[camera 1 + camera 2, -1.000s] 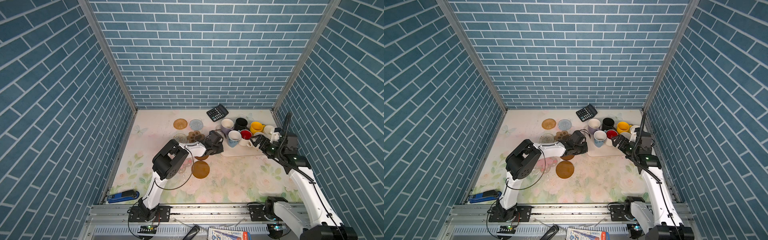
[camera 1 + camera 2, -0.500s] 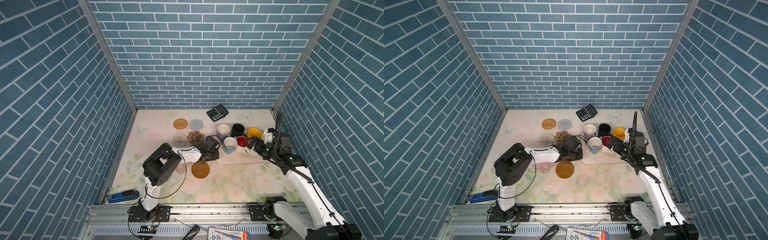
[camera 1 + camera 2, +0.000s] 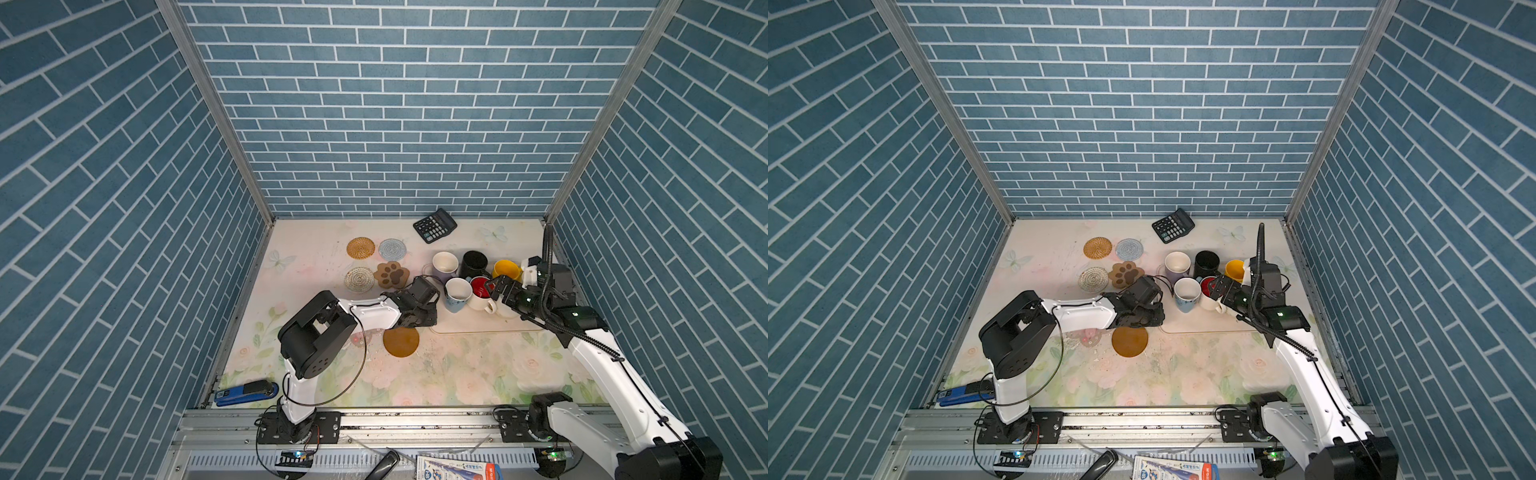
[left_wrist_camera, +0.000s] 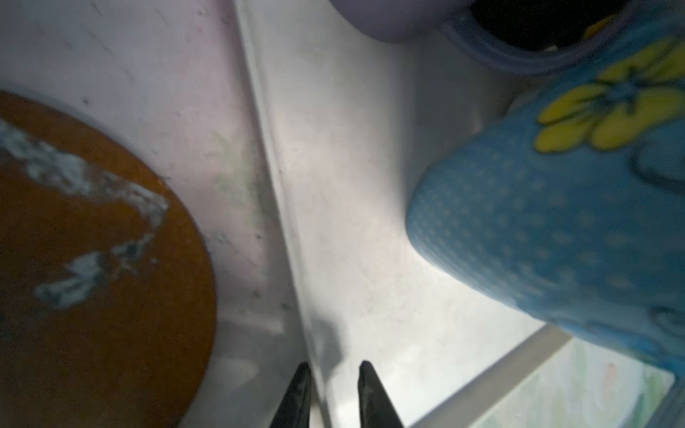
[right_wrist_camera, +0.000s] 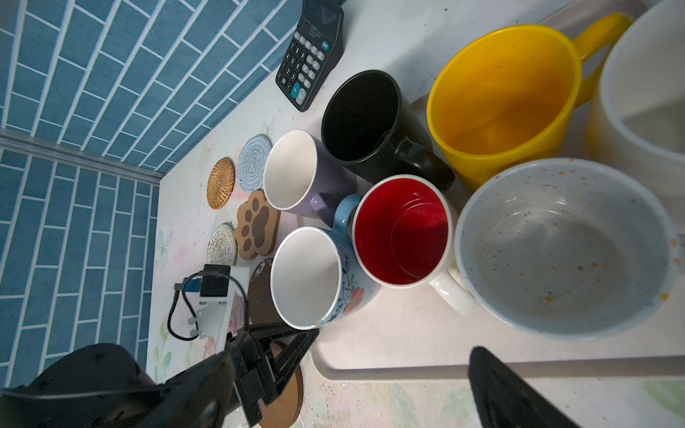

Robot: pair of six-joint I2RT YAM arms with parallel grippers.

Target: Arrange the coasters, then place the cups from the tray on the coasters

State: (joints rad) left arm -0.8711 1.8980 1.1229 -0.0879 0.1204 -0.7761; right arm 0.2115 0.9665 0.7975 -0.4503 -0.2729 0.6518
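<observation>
The lavender cup stands tight next to the black cup. My right gripper should first close, go down into the gap between them and push the lavender cup away.
The tray carries the cups: lavender, black, yellow, red-inside and pale blue, plus a speckled cream one. My left gripper is low at the tray's left rim. Its fingertips stand slightly open astride that rim. My right gripper hovers wide open over the cups, holding nothing. The coasters lie left of the tray: woven tan, blue-grey, lacy, paw, amber. A second amber disc lies beside the rim.
A black calculator lies at the back wall. A blue stapler sits at the front left corner. The left arm's elbow hangs over the floral table left of the amber disc. Brick walls close in three sides.
The tray with its cups has slid left and forward along with my left gripper. That gripper's jaws, shut before, now stand a little apart. My right arm followed to the left.
</observation>
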